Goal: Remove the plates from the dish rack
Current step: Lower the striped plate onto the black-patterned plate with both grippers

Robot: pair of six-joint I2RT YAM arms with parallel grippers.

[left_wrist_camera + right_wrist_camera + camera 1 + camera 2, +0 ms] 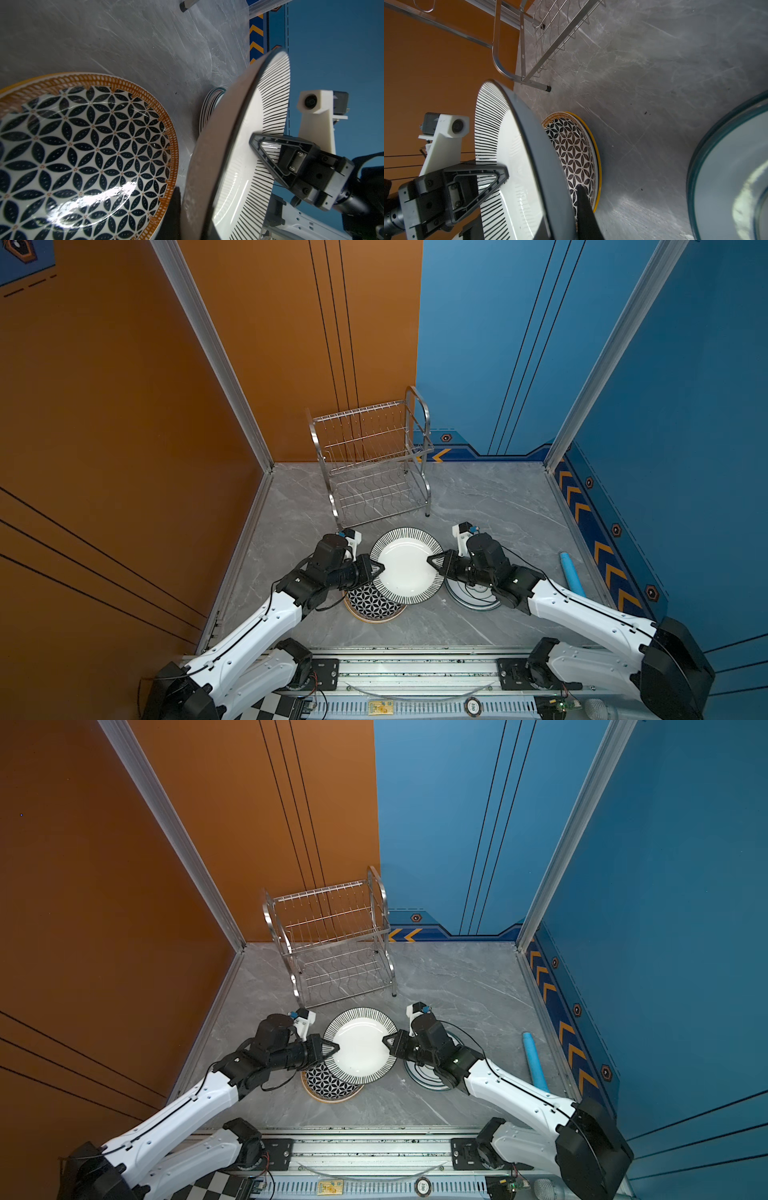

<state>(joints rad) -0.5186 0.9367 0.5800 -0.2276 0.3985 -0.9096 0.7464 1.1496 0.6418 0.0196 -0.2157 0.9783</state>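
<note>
My right gripper needs to open before my left gripper lowers the striped plate onto the clover-patterned plate (373, 605), because both my grippers are closed on the striped plate's rim (438, 548).
A white plate with a black-striped rim (405, 568) (359, 1048) hangs level just above the table in front of the dish rack (374, 464) (332, 940). My left gripper (380, 568) (336, 1047) is shut on its left rim and my right gripper (432, 562) (386, 1042) is shut on its right rim. The left wrist view shows the striped plate (259, 116) edge-on, and the right wrist view shows the striped plate (512, 149) the same way. No plates show in either tier of the rack.
A clover-patterned plate with an orange rim (374, 605) (83, 149) (575, 149) lies partly under the held plate. A teal-rimmed stack (473, 597) (726, 166) sits under my right arm. A blue cylinder (571, 574) lies by the right wall.
</note>
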